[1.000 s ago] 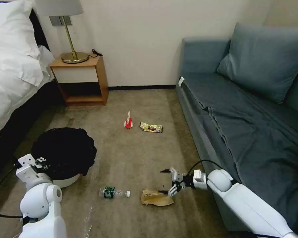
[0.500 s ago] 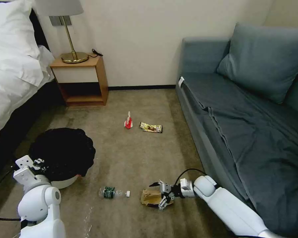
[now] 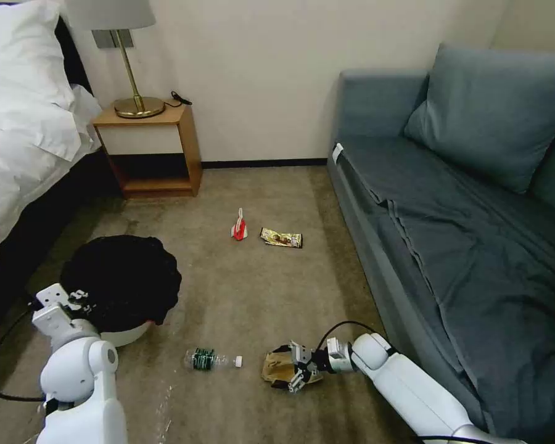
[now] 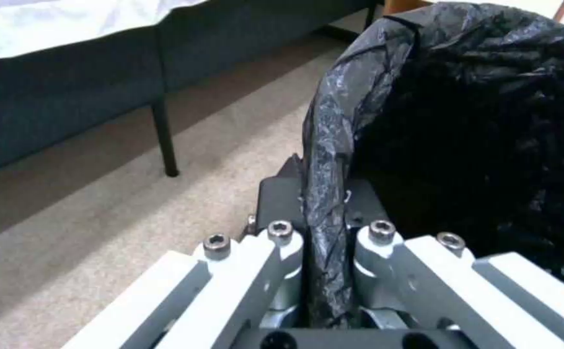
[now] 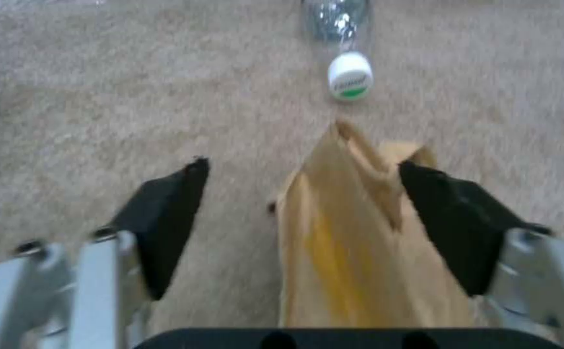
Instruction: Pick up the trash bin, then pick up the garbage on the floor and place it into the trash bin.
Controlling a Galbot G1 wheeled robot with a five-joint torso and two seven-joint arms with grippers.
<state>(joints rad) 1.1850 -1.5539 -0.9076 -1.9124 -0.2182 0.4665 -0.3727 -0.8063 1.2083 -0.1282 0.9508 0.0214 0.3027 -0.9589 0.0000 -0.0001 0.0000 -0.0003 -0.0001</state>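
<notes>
The brown paper bag's creased opening is gaping between thin sides, so I expect the bag [image 3: 280, 367] to pinch flat while its top stays flared when I lift it.
The trash bin [image 3: 120, 290], white with a black bag liner, is at the left near the bed. My left gripper [image 3: 74, 302] is shut on its rim; the left wrist view shows the liner's edge [image 4: 326, 160] pinched between the fingers of the left gripper [image 4: 324, 228]. My right gripper [image 3: 290, 369] is low over the carpet and open, with the brown paper bag [image 3: 270, 369] between its black fingers [image 5: 165, 218]. The bag [image 5: 353, 247] is not clamped. Other garbage lies on the floor: a clear bottle [image 3: 211, 359] with its white cap [image 5: 350, 76], a red-and-white packet [image 3: 239, 227] and a gold wrapper [image 3: 282, 237].
A blue-grey sofa [image 3: 462, 234] runs along the right, close to my right arm. A wooden nightstand [image 3: 151, 148] with a brass lamp stands at the back wall, and a bed [image 3: 24, 142] with white linen is on the left. Open carpet lies between them.
My right gripper has come down and moved left, from beside the brown paper bag to around it. The left gripper and the bin shifted only slightly.
</notes>
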